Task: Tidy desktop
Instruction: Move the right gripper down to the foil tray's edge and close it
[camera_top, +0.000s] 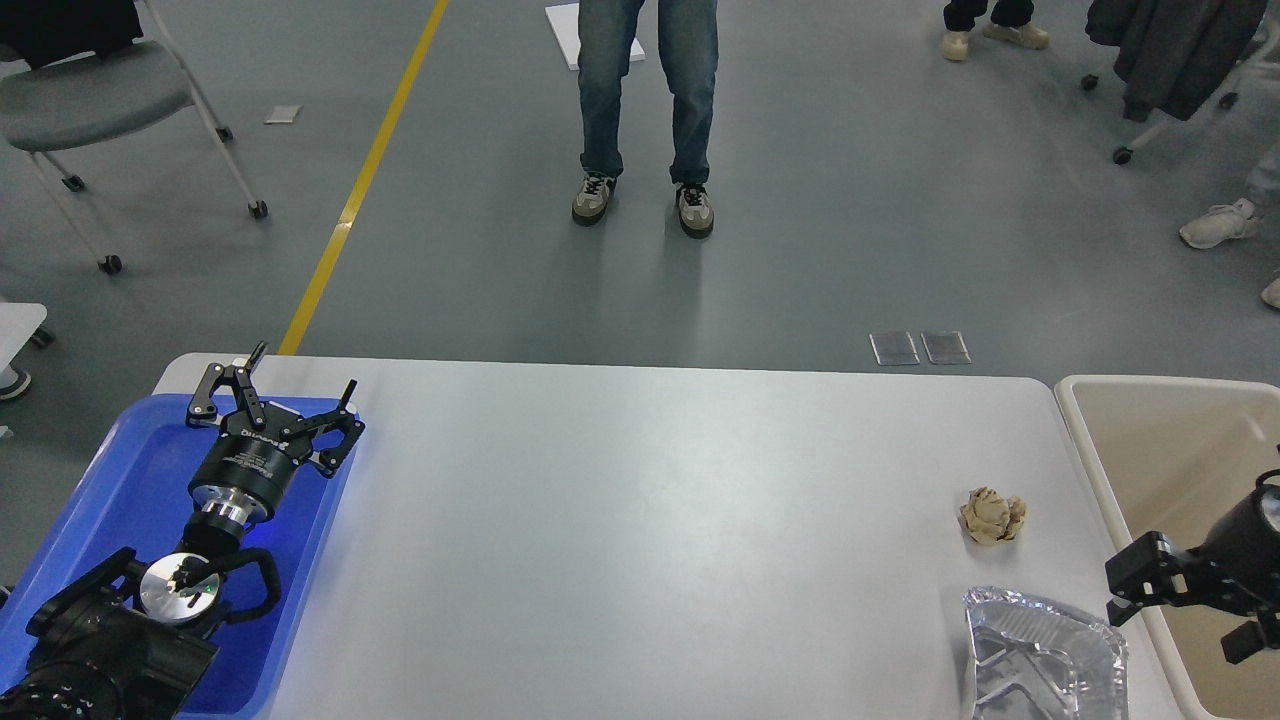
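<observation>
My gripper will lift the crinkled foil tray (1047, 655) by one side of the tray's rim. The tray will keep its open shape then, because pressed ridges (1020, 680) run across its base.
The desktop (640, 520) is a wide light grey-white tabletop. A crumpled brown paper ball (992, 515) lies on it near the right end. A crinkled foil tray (1040, 655) lies at the near right corner. My left gripper (305, 367) is open and empty, over the far end of the blue tray (110, 480) at the left. My right gripper (1190, 612) is open and empty at the near right. It hangs over the left rim of the beige bin (1160, 440), just right of the foil tray.
A person in jeans (645, 110) stands on the floor beyond the table's far edge. A grey chair on castors (90, 100) is at the far left. Other people's feet and a chair with a coat show at the far right.
</observation>
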